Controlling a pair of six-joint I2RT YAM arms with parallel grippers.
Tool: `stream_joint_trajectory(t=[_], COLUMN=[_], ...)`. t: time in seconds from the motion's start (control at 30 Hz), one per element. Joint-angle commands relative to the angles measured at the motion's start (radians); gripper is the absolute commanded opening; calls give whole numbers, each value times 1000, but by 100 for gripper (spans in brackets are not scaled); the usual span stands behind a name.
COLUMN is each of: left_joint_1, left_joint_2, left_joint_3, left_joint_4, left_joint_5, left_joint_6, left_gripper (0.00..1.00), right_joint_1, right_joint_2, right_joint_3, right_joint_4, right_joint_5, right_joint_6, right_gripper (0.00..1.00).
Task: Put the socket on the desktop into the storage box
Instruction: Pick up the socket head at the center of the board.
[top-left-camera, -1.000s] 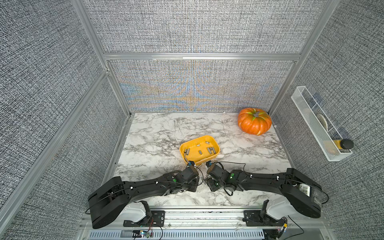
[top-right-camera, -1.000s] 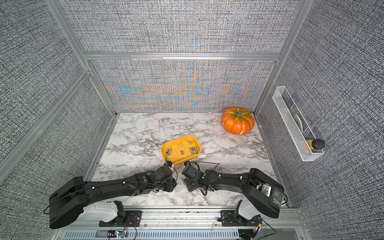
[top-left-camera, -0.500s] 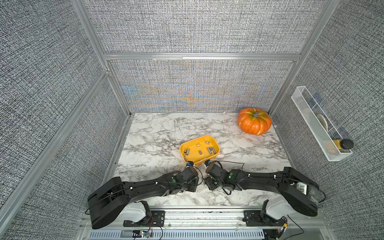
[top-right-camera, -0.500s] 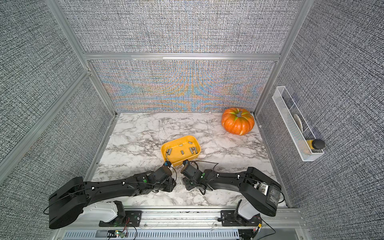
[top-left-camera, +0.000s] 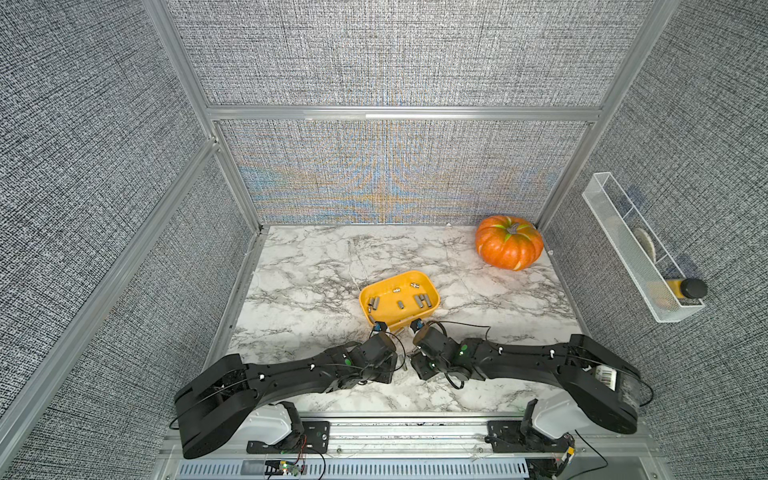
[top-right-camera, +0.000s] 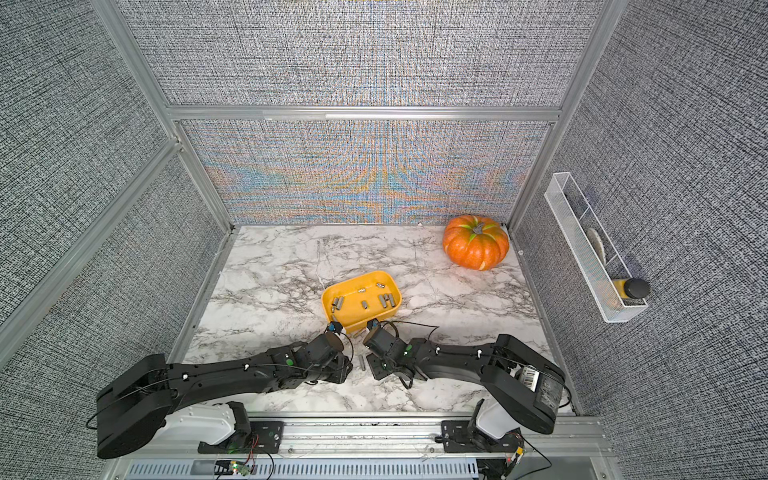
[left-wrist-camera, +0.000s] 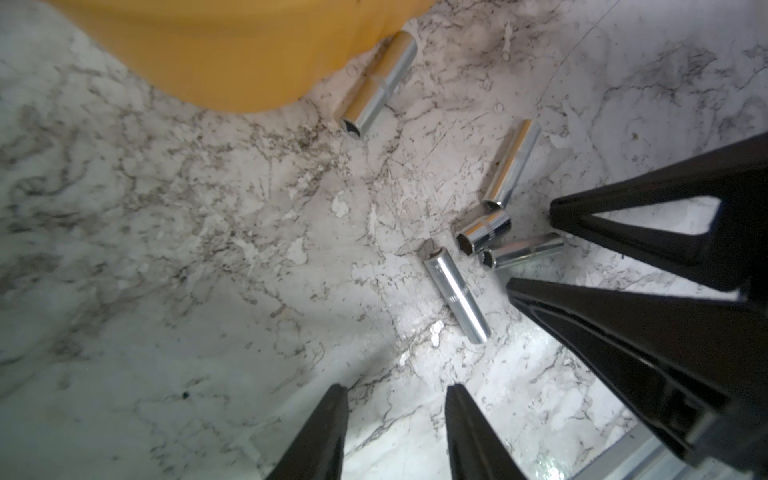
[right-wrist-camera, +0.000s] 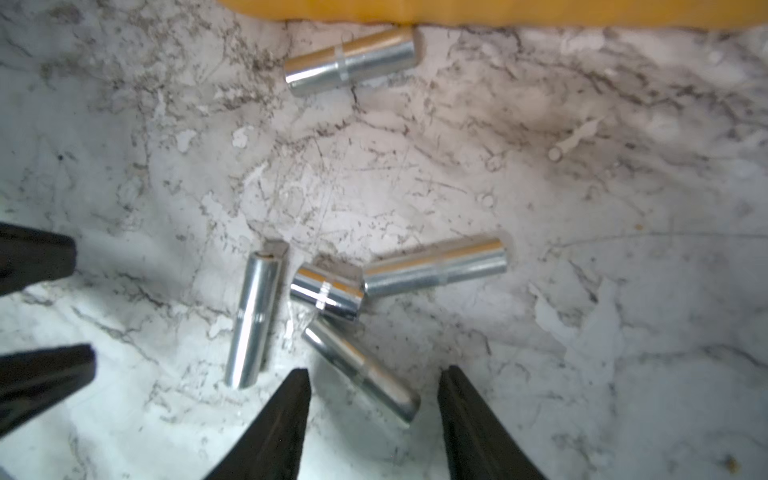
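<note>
I should turn my right gripper in line with the socket (right-wrist-camera: 394, 396) and take it first, because the slanted socket (right-wrist-camera: 356, 365) is at an angle to the gripper's open fingers.
Several chrome sockets lie on the marble desktop (top-left-camera: 316, 266), just in front of the yellow storage box (top-left-camera: 436, 297). One socket (right-wrist-camera: 351, 62) rests beside the box wall (right-wrist-camera: 498, 10). Three more (right-wrist-camera: 254, 320), (right-wrist-camera: 326, 291), (right-wrist-camera: 434, 266) cluster nearby. My right gripper (right-wrist-camera: 376, 372) is open, and the end of a fifth socket (right-wrist-camera: 361, 370) lies on the desktop between its fingers, untouched. My left gripper (left-wrist-camera: 397, 388) is open over bare marble, short of the long socket (left-wrist-camera: 455, 295). The box holds several sockets (top-left-camera: 422, 300).
An orange pumpkin (top-left-camera: 509, 243) sits at the back right corner. A white wire basket (top-left-camera: 631, 257) with a yellow bottle (top-left-camera: 685, 287) hangs on the right wall. Both wrists nearly meet in front of the box. An aluminium rail (top-left-camera: 395, 419) borders the front edge.
The right gripper has edged slightly toward the left arm and the socket cluster. The left arm has hardly moved.
</note>
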Motion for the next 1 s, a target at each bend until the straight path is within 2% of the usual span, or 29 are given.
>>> stream_joint_trajectory(t=[0.0, 0.37, 0.97], left_joint_1=[1, 1, 1], left_joint_2=[10, 27, 40], left_joint_3=[2, -7, -16], left_joint_4=[7, 32, 48], left_joint_5=[-5, 3, -14], left_joint_6=[5, -10, -41], left_gripper=[45, 45, 45], right_joint_1=[2, 1, 11], right_joint_2=[-11, 57, 93], right_joint_3=[-18, 8, 26], right_joint_4=[-82, -66, -121], right_joint_5=[-29, -21, -25], right_joint_6=[1, -28, -128], right_gripper=[54, 51, 31])
